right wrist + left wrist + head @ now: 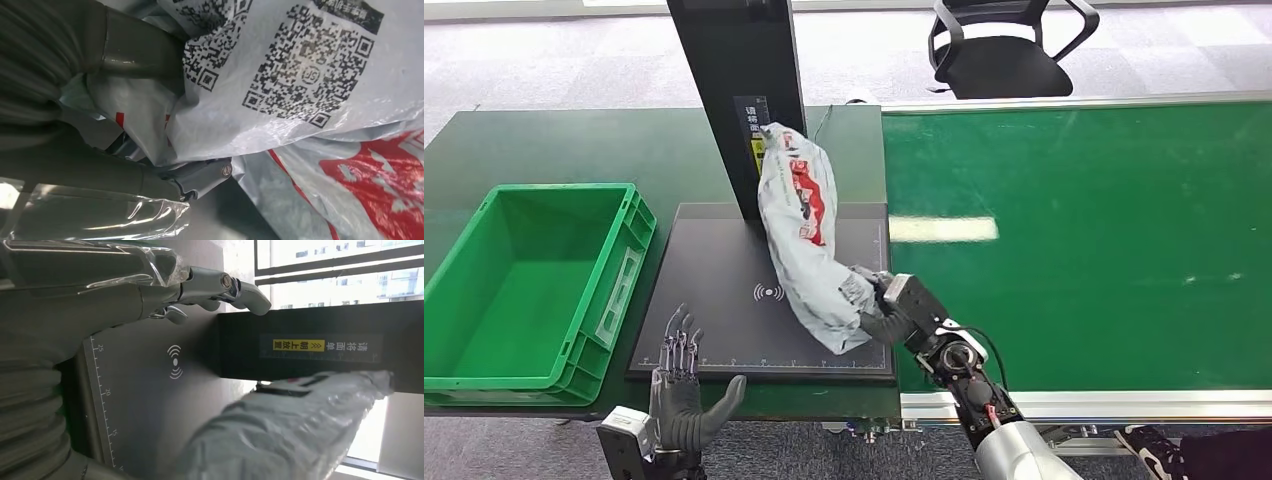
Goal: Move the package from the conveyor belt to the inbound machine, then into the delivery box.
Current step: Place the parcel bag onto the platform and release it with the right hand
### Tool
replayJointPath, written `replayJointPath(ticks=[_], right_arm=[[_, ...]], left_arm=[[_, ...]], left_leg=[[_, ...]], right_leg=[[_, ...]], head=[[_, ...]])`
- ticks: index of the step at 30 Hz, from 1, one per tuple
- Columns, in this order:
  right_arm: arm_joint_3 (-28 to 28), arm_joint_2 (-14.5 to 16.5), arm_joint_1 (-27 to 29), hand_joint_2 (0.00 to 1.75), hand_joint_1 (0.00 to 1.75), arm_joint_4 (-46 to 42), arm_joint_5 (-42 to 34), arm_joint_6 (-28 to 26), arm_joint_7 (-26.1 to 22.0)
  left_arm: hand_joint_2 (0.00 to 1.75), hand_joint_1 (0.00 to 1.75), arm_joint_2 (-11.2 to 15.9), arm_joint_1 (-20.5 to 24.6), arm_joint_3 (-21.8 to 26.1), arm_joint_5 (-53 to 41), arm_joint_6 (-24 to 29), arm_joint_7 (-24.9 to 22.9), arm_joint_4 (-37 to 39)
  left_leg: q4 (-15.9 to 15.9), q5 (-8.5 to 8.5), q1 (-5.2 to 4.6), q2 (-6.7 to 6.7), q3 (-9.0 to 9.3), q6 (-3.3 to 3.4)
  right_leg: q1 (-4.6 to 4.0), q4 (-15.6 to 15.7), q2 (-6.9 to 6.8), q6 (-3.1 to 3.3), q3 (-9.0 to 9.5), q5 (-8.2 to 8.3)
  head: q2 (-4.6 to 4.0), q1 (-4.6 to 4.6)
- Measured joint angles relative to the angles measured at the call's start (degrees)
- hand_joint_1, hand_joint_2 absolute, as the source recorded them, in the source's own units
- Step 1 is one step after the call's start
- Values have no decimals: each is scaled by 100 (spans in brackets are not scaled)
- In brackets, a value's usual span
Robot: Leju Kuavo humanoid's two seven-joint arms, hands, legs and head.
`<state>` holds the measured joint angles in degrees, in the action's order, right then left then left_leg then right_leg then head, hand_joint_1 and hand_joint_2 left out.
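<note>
The grey plastic package (804, 235) is stretched about as long as the delivery box (536, 290), so I expect one end of the package to stay propped over the box's rim when the robot lowers it in.
A grey plastic package (802, 232) with red print is held up in the air above the black scanning pad (714, 300) of the inbound machine, its far end sticking up free in front of the machine's black post (736, 90). My right hand (886, 303) grips the package's near end at the pad's right side. The right wrist view shows the package (310, 85) with QR codes, crumpled against my fingers (200, 177). My left hand (681, 385) hovers open at the pad's front left corner, fingers spread. In the left wrist view the left hand (150, 285) reaches over the pad (150, 405), with the package (290, 435) beyond it.
A green delivery box (529, 290) stands hollow to the left of the pad. The green conveyor belt (1084, 240) runs along the right with a silver rail. A black office chair (1004, 45) stands behind the belt.
</note>
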<state>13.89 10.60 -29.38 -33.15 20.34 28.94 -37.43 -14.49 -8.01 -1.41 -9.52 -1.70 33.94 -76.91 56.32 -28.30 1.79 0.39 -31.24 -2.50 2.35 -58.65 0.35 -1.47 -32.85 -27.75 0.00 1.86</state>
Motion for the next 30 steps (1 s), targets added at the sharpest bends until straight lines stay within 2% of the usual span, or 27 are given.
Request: replayJointPath(ticks=[3, 8, 12, 14, 18, 21, 26, 30], right_arm=[[399, 63, -65, 175, 175, 215, 9, 24, 111], [765, 80, -167, 175, 175, 445, -65, -848, 707], [881, 67, -227, 175, 0, 555, -191, -1105, 849], [917, 66, -233, 175, 0, 587, -215, -1369, 911], [940, 66, -230, 175, 0, 603, -368, -2352, 952], [885, 59, -162, 175, 0, 509, -670, -2810, 671], [669, 12, 111, 175, 0, -5, -1392, -2908, -36], [482, -34, 459, 175, 0, -769, -2051, -2731, -248]], left_arm=[[175, 0, 2, -7, 9, 2, 0, 0, -1], [175, 0, 2, -106, 42, 25, -13, -21, -91], [175, 0, 2, -170, 73, 34, -33, -41, -168], [175, 0, 2, -181, 81, 34, -33, -54, -186], [175, 0, -1, -219, 84, 34, 14, -102, -262], [175, 0, -2, -243, 84, 30, 46, -113, -308], [175, 0, -3, -244, 83, 18, 70, -105, -310], [175, 0, -1, -245, 82, 32, 121, -62, -293]], left_leg=[[1, 0, 0, -4, 0, 0], [1, 0, 0, -3, 1, 0], [1, 0, 0, -3, 2, 0], [1, 0, 0, -2, 2, 0], [1, 0, 0, -2, 2, 0], [2, 0, 0, -1, 3, 0], [2, -1, 0, 0, 3, 1], [2, -1, 0, -1, 2, 1]], right_leg=[[1, 2, -1, 0, 0, 0], [1, 2, 0, 0, 0, 0], [1, 2, 0, 0, 0, 0], [1, 2, 0, 0, 1, 1], [1, 2, 0, 0, 0, 1], [1, 3, 0, 0, -1, 1], [1, 3, 0, 0, -3, 1], [1, 3, 0, 0, -3, 1]], head=[[0, 0], [0, -1], [0, -1], [0, 0], [0, 0], [0, -1], [0, -1], [0, -1]])
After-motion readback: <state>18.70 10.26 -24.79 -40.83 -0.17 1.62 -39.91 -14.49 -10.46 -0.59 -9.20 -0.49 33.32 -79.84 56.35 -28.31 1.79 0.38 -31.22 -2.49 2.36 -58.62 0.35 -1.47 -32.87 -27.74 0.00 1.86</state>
